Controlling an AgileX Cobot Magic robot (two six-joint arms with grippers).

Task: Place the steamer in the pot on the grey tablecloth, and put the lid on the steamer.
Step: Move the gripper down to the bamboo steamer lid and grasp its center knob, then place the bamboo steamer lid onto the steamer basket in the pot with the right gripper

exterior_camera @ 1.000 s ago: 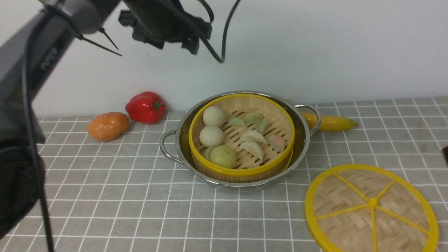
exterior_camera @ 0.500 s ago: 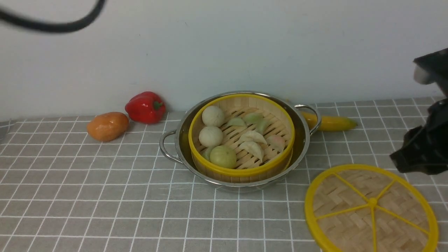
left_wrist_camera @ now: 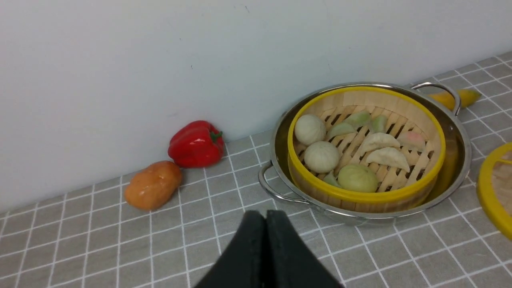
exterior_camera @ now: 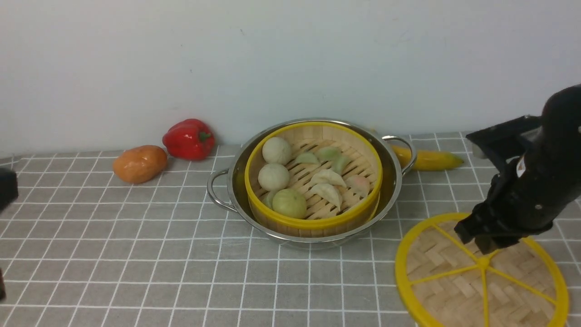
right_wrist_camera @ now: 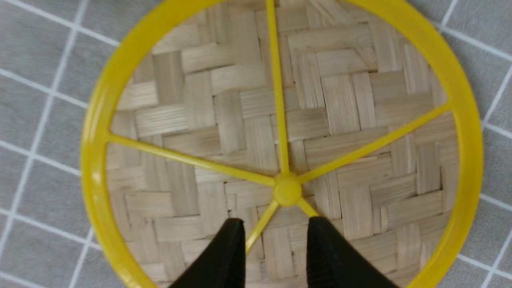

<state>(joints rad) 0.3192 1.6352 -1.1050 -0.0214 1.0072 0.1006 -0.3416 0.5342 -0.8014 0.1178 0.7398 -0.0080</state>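
Note:
The lid (exterior_camera: 483,264) has a thick yellow rim that matches the steamer's round rim (exterior_camera: 313,223), so the lid will slide down over the steamer's rim when the robot lowers the lid.
The steamer (exterior_camera: 313,222), holding buns and dumplings, sits inside the pot (exterior_camera: 391,159) on the grey tablecloth (exterior_camera: 136,254). Both also show in the left wrist view: the steamer (left_wrist_camera: 360,196) and the pot (left_wrist_camera: 456,136). The lid (exterior_camera: 435,281) lies flat on the cloth at the front right, apart from the pot. My right gripper (exterior_camera: 481,238) is just above the lid (right_wrist_camera: 224,100), open and empty (right_wrist_camera: 276,230), with its fingertips either side of a spoke just short of the centre knob (right_wrist_camera: 287,191). My left gripper (left_wrist_camera: 266,224) is shut and empty, on the near left side of the pot.
A red pepper (exterior_camera: 189,138) and an orange fruit (exterior_camera: 140,163) lie at the back left by the wall. A banana (exterior_camera: 429,160) lies behind the pot's right handle. A dark part of my left arm (exterior_camera: 7,188) shows at the left edge.
My left arm has drawn back from above the pot to the left edge. My right arm has come in from the right and dropped down-left over the lid.

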